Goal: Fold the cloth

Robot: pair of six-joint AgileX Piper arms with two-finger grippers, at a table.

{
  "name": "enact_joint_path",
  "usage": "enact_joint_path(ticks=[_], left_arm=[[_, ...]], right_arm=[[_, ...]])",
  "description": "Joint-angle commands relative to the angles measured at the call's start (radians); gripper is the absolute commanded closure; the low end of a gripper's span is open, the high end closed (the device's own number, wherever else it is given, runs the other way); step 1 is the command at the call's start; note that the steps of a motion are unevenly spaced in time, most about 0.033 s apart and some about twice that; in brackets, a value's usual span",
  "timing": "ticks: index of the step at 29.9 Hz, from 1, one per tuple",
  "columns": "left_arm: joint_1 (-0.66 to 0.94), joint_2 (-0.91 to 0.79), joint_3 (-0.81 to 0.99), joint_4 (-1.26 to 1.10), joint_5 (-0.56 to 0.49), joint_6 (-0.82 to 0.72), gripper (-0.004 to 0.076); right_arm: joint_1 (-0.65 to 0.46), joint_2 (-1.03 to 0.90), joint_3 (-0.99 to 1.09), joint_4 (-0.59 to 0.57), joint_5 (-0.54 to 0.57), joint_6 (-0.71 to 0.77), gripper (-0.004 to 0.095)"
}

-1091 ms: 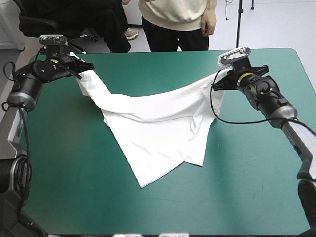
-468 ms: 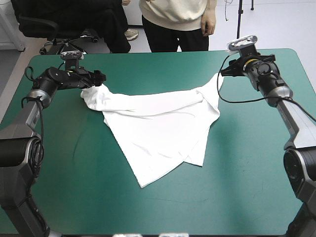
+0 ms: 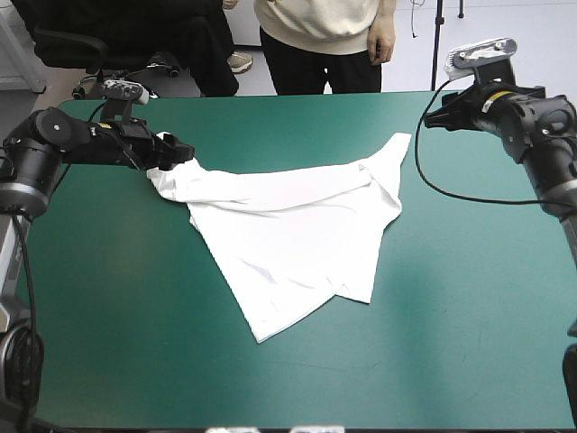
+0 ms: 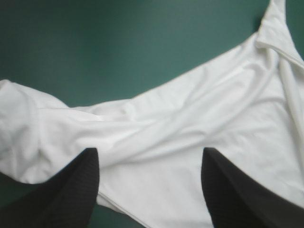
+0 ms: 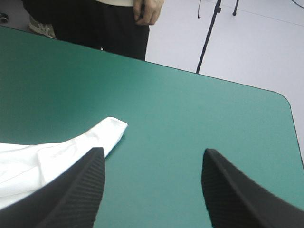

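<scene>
I see long overlapping folds (image 3: 290, 193) that gather the T-shirt's far edge, so the white T-shirt (image 3: 293, 259) will open into a much wider panel when I lift and spread it.
The white T-shirt (image 3: 288, 230) lies loosely spread on the teal-green cover, wrinkled, with one corner pointing toward the table's near edge. My left gripper (image 3: 183, 152) hovers at the shirt's far-left bunched end, open, its black fingers (image 4: 71, 190) apart over the white cloth (image 4: 180, 142) with nothing between them. My right gripper (image 3: 435, 119) is raised near the far right corner, open and empty, clear of the shirt's pointed far-right tip (image 5: 111, 128). That tip lies on the cover (image 5: 190, 118) ahead of and beside one finger (image 5: 78, 190).
A person stands just beyond the table's far edge (image 3: 315, 93), a hand (image 5: 148, 10) hanging at that edge. Bare cover (image 3: 469, 289) stretches to the right of the shirt and along the near side.
Both grippers have opened and let go of the shirt's ends, which dropped onto the table. The right arm drew back toward the far right corner; the left arm moved inward over the cloth's left end.
</scene>
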Motion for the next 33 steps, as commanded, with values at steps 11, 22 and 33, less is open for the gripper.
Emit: enact_joint_path(ticks=[11,22,33], left_arm=[[-0.601,-0.275,0.167,0.361,0.081,-0.151,0.0278],[-0.932,-0.271,0.552,0.631,-0.064,-0.418,0.0278],[-0.935,-0.203,0.679,0.64,-0.268,-0.477,0.0278]], right_arm=[[-0.009,-0.322,0.108,0.164,0.179,-0.149,0.0391],[-0.009,-0.33,0.112,0.174,0.214,-0.173,0.0391],[-0.009,-0.328,0.112,0.203,0.212,-0.191,0.0394]])
